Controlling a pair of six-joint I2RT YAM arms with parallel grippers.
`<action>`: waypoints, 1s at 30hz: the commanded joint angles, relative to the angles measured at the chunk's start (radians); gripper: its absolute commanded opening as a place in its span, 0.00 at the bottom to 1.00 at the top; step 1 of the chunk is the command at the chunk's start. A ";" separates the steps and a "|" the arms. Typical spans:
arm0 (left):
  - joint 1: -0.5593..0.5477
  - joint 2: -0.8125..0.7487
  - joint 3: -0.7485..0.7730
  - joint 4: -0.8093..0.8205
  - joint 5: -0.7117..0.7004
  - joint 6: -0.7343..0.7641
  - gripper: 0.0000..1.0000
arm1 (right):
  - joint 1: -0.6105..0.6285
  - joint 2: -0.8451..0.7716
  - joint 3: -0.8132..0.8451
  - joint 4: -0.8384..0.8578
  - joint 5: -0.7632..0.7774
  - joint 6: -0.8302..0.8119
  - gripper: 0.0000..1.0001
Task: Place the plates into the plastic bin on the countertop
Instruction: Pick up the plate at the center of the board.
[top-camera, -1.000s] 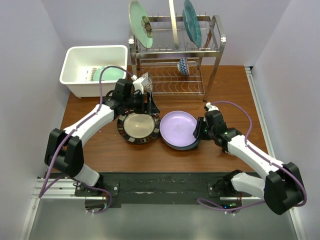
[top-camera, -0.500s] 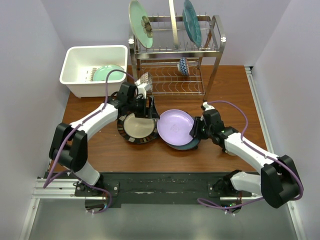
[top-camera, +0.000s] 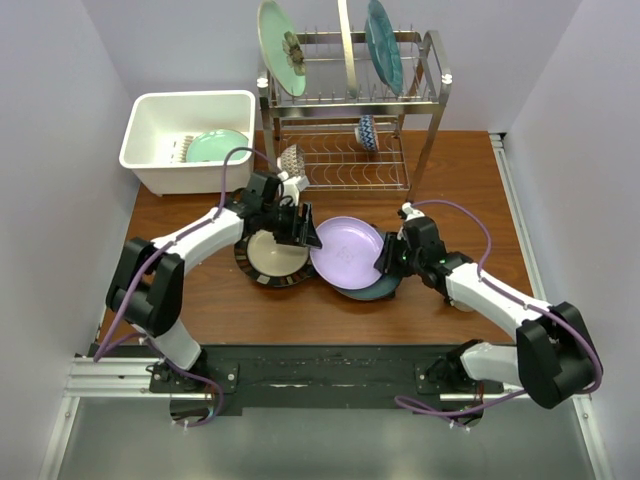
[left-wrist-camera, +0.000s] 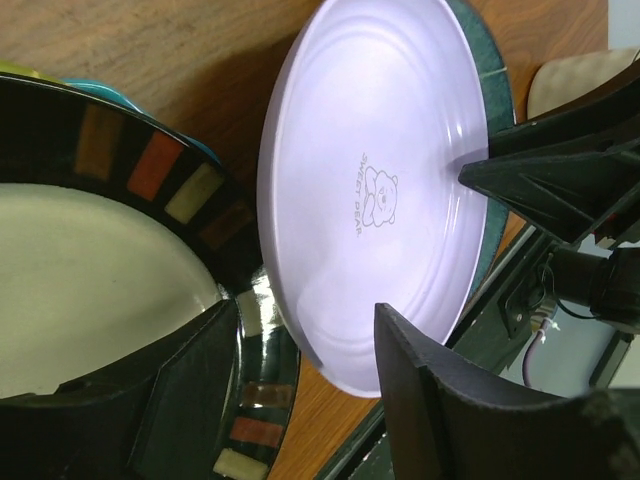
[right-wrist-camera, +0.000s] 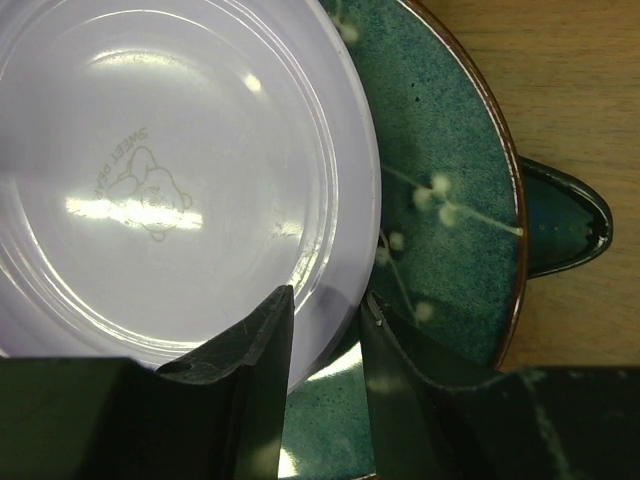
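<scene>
The lavender plate's rim (top-camera: 379, 262) is in my right gripper, away from the plastic bin. Next, my left gripper grabs the opposite rim (top-camera: 314, 256) and brings the plate to the bin.
The lavender plate (top-camera: 347, 253) is tilted up over a teal plate (top-camera: 378, 291), with a dark teal bowl's handle (right-wrist-camera: 565, 215) beneath. My right gripper (top-camera: 388, 262) is shut on its right rim, which shows between the fingers in the right wrist view (right-wrist-camera: 325, 345). My left gripper (top-camera: 303, 232) is open; in its wrist view (left-wrist-camera: 305, 400) the lavender plate's (left-wrist-camera: 380, 190) near rim lies between the jaws. The black-striped plate (top-camera: 272, 258) lies flat just left. The white plastic bin (top-camera: 150, 120) stands at the back left with a pale green plate (top-camera: 215, 147) inside.
A two-tier steel rack (top-camera: 425, 110) stands at the back with a flower-motif green plate (top-camera: 282, 45), a teal plate (top-camera: 384, 45) and a small bowl (top-camera: 367, 130). Another patterned bowl (top-camera: 290, 160) sits by the rack's left foot. Walls close both sides.
The right gripper has tilted the lavender plate up and carried it left. The left gripper has moved right from over the striped plate to the lavender plate's left rim.
</scene>
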 joint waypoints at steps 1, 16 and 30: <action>-0.014 0.018 -0.008 0.003 0.045 0.031 0.60 | 0.004 0.004 0.005 0.069 -0.043 0.014 0.36; -0.041 0.052 -0.004 0.028 0.059 0.020 0.41 | 0.002 0.006 -0.003 0.090 -0.074 0.015 0.37; -0.044 0.041 -0.005 0.026 0.027 0.021 0.00 | 0.002 0.002 -0.013 0.096 -0.083 0.011 0.44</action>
